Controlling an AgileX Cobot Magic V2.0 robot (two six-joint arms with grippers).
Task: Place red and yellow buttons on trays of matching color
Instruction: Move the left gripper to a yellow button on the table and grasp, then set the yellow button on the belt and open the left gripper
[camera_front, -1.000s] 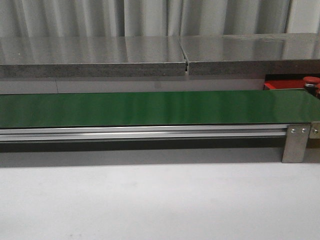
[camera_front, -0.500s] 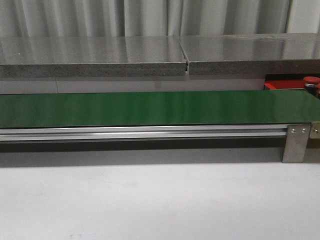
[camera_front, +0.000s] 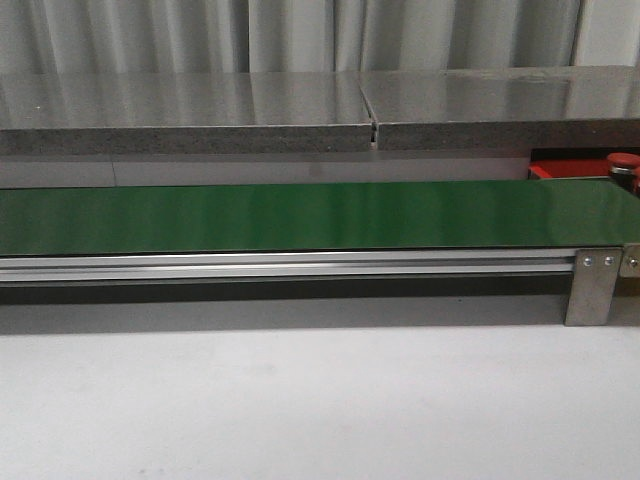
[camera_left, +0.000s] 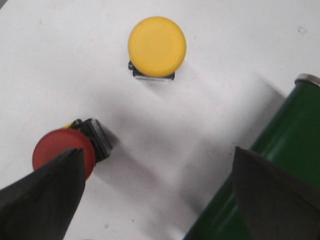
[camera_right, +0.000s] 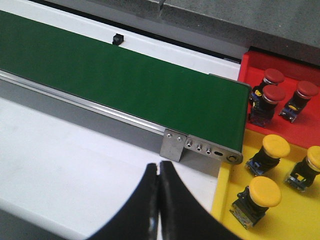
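The long green belt (camera_front: 315, 216) reaches toward the red tray, so I expect the yellow button (camera_left: 157, 47) to ride along it upright when I set the button down.
In the left wrist view a yellow button (camera_left: 157, 46) stands upright on the white table. A red button (camera_left: 63, 150) stands upright, partly behind one finger (camera_left: 45, 195). My left gripper (camera_left: 159, 192) is open above bare table between them, holding nothing. In the right wrist view a red tray (camera_right: 250, 65) holds three red buttons (camera_right: 273, 93), and a yellow tray (camera_right: 295, 220) beside it holds three yellow buttons (camera_right: 264, 192). My right gripper (camera_right: 159, 167) is shut and empty over the white table, short of the trays. The front view shows neither gripper.
A long green belt (camera_front: 300, 215) on an aluminium frame (camera_front: 592, 285) crosses the front view, its end roller (camera_left: 285, 160) close to my left gripper. A grey stone ledge (camera_front: 300, 115) runs behind it. The red tray's corner (camera_front: 560, 170) shows at far right.
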